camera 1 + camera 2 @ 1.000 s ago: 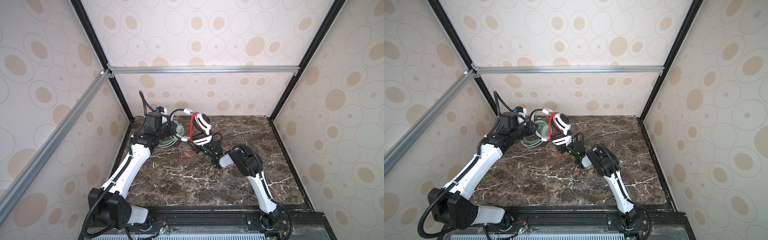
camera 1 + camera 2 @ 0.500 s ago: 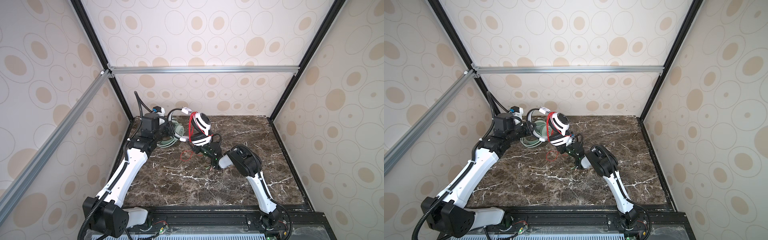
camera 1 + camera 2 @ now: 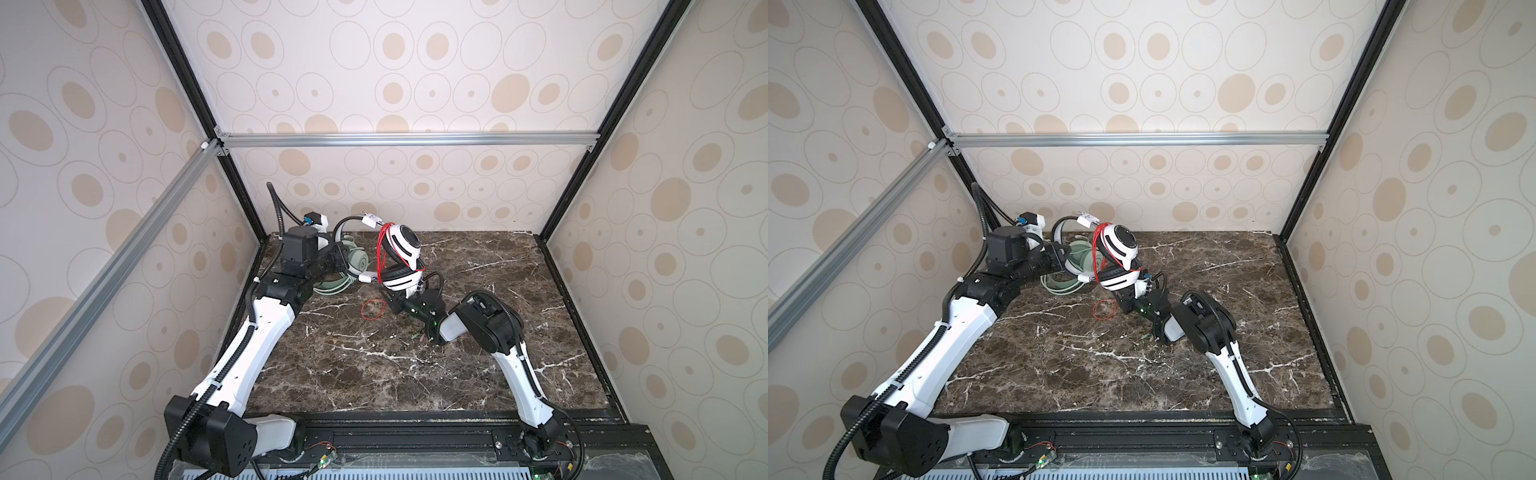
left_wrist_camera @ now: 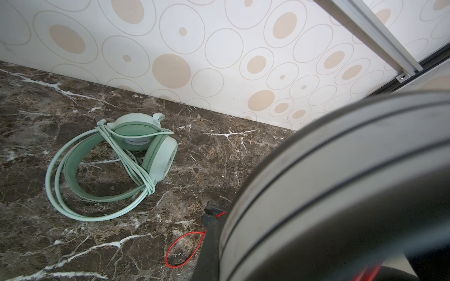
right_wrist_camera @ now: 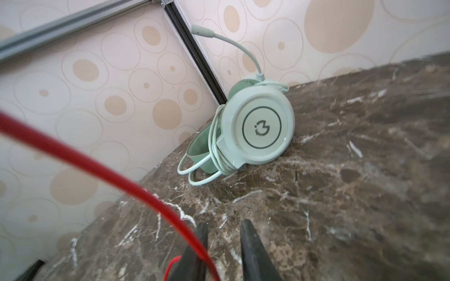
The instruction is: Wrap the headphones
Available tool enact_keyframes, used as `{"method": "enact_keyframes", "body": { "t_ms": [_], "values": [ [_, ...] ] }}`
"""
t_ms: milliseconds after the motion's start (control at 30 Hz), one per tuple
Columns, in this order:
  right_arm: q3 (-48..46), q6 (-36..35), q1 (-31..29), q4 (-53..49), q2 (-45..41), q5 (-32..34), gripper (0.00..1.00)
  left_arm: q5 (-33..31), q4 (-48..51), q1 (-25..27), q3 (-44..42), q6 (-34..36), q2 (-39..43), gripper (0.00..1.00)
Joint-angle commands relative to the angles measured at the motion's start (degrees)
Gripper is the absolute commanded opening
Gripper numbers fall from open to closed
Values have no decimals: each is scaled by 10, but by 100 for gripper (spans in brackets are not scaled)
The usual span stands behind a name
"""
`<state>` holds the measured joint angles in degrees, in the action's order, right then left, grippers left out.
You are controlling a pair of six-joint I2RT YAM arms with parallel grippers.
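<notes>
Next, I pull the cable back out of the way with my right gripper, then bring it over the upper earcup [image 3: 402, 242], because the red cable's loose loop lies below the lower earcup.
In both top views the white-and-black headphones [image 3: 401, 245] [image 3: 1119, 245] hang above the marble. My left gripper [image 3: 347, 259] [image 3: 1065, 255] is shut on their headband, which fills the left wrist view as a grey blur [image 4: 341, 182] and hides the jaws. Their red cable [image 3: 362, 311] [image 4: 187, 234] is wound round the earcups and ends in a loop on the table. My right gripper [image 3: 390, 299] [image 5: 224, 226] sits low under the lower earcup. Its jaws stand narrowly open, and the red cable [image 5: 73, 155] crosses one finger. The mint-green headphones [image 3: 357, 262] [image 4: 155, 155] [image 5: 260, 126] lie at the back left with their cable wound round them.
The dark marble table [image 3: 415, 374] is walled by patterned panels at the back and on both sides. A black corner post [image 5: 194, 56] stands behind the mint headset. An aluminium rail [image 3: 395, 139] crosses overhead.
The right gripper's jaws have narrowed around the red cable. The left arm has swung slightly at its base. The held headset has barely moved.
</notes>
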<state>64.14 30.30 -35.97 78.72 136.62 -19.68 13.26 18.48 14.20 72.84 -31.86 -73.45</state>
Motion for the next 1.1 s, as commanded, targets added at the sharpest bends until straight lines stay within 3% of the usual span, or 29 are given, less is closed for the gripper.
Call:
{"method": "enact_keyframes", "body": {
  "t_ms": [0,100,300,400,467,567,667,767,900,1000,1067],
  "values": [
    [-19,-3,-2,21,-40,-11,7,3,-43,-4,13,-14,26,0],
    [-60,-7,-2,21,-69,-8,0,-4,-39,-5,13,-12,24,0],
    [-187,-72,-6,-27,-183,-3,0,-19,-40,-6,11,-13,27,0],
    [-246,-170,-21,-149,-299,27,0,-20,-41,-6,9,-15,27,0],
    [-266,-266,-41,-280,-402,88,0,-17,-41,-7,10,-15,25,0],
    [-222,-397,-62,-520,-532,198,0,-11,-44,-8,8,-19,24,0],
    [-191,-464,-65,-600,-612,256,0,-5,-45,-9,7,-22,27,0],
    [-159,-487,-64,-652,-639,277,0,-1,-49,-9,7,-22,31,0],
    [-131,-458,-64,-721,-607,279,0,-4,-56,-9,2,-21,45,0],
    [-144,-439,-64,-726,-593,288,0,-8,-57,-9,1,-20,51,0],
    [-164,-466,-63,-691,-611,327,0,-11,-56,-9,1,-19,52,0]
  ]
}}
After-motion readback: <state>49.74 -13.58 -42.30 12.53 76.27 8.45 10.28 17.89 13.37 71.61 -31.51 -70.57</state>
